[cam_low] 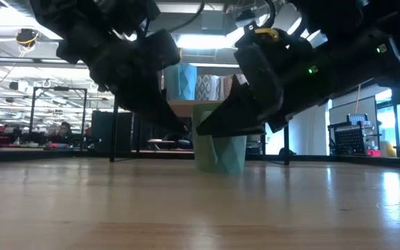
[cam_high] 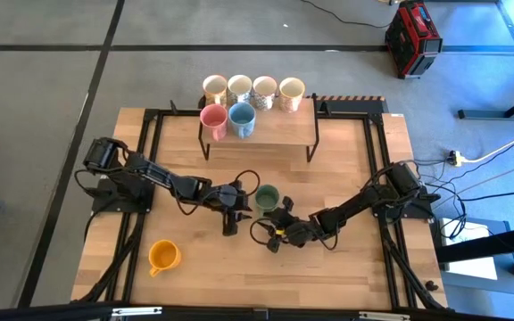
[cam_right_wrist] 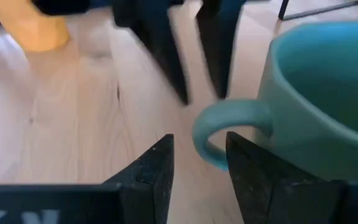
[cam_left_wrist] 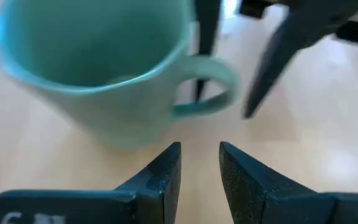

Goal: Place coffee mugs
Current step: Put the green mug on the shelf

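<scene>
The green mug's handle (cam_right_wrist: pixel 215 122) has both grippers crowded around it, so my left gripper should move out of the way before my right gripper takes the mug by the handle to the shelf (cam_high: pixel 273 130).
The green mug (cam_high: pixel 267 197) stands upright on its base mid-table, also seen in the low view (cam_low: pixel 219 149). My left gripper (cam_left_wrist: pixel 201 158) is open by a narrow gap just on the table's left side of the mug (cam_left_wrist: pixel 92 68), touching nothing. My right gripper (cam_right_wrist: pixel 199 152) is open on the mug's near right side, at its handle (cam_right_wrist: pixel 229 118). The orange mug (cam_high: pixel 163 257) stands near the front left. A pink mug (cam_high: pixel 213 119), a light blue mug (cam_high: pixel 242 118) and several cream mugs (cam_high: pixel 252 90) stand on a raised shelf at the far side. My right gripper has its open fingers low over the table, level, with the green mug's handle loop (cam_right_wrist: pixel 207 146) just in front of the gap between them. Whether a finger (cam_right_wrist: pixel 247 168) touches the handle, I cannot tell. The mug stands on the table.
The wooden shelf (cam_high: pixel 275 134) on black legs spans the far middle of the table. Both grippers meet closely around the green mug; the left fingers (cam_right_wrist: pixel 166 62) show right behind the handle. Bare wood lies at the near edge (cam_high: pixel 266 276).
</scene>
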